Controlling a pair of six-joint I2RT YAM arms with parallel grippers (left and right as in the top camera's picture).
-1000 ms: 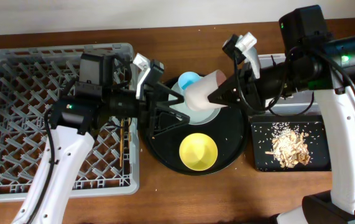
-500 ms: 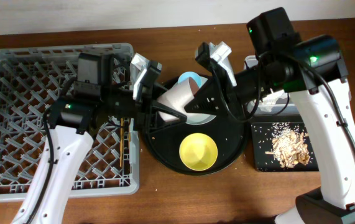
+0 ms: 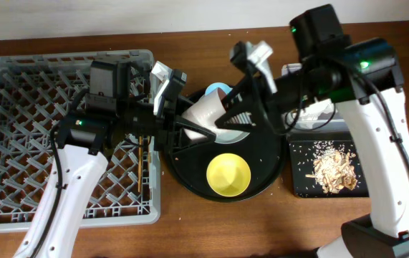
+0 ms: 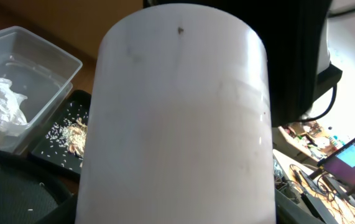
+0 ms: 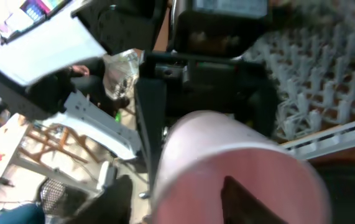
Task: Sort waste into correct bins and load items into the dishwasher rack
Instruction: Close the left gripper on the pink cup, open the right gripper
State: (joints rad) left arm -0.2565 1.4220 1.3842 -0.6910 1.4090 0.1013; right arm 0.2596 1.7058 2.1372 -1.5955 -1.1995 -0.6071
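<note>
My right gripper should back out before my left gripper puts the cup in the grey rack [image 3: 139, 84], because my right gripper's finger is inside the pink cup's opening [image 5: 281, 186].
The pink cup [image 3: 205, 109] lies on its side in the air above the round black tray, between both grippers. My left gripper [image 3: 190, 129] is shut on its body; the cup fills the left wrist view [image 4: 177, 124]. My right gripper [image 3: 234, 117] is open at the cup's mouth, with one finger inside it [image 5: 239, 168] and the other standing off outside. The light-blue cup [image 3: 217, 91], the grey-green plate [image 3: 238, 135] and the yellow bowl [image 3: 228, 174] sit on that tray. The chopsticks [image 3: 142, 168] lie in the grey rack [image 3: 18, 107].
The large round black tray [image 3: 190, 172] is at the centre. The clear tub [image 4: 40, 62] holds the white napkin [image 4: 0, 102]. The shallow black tray [image 3: 301, 179] at the right holds the beige scraps [image 3: 333, 168]. The right arm hides most of the tub in the overhead view.
My right arm carried the pink cup left into my left gripper's fingers. The right gripper then opened and drew back slightly right. The cup stays with the left gripper.
</note>
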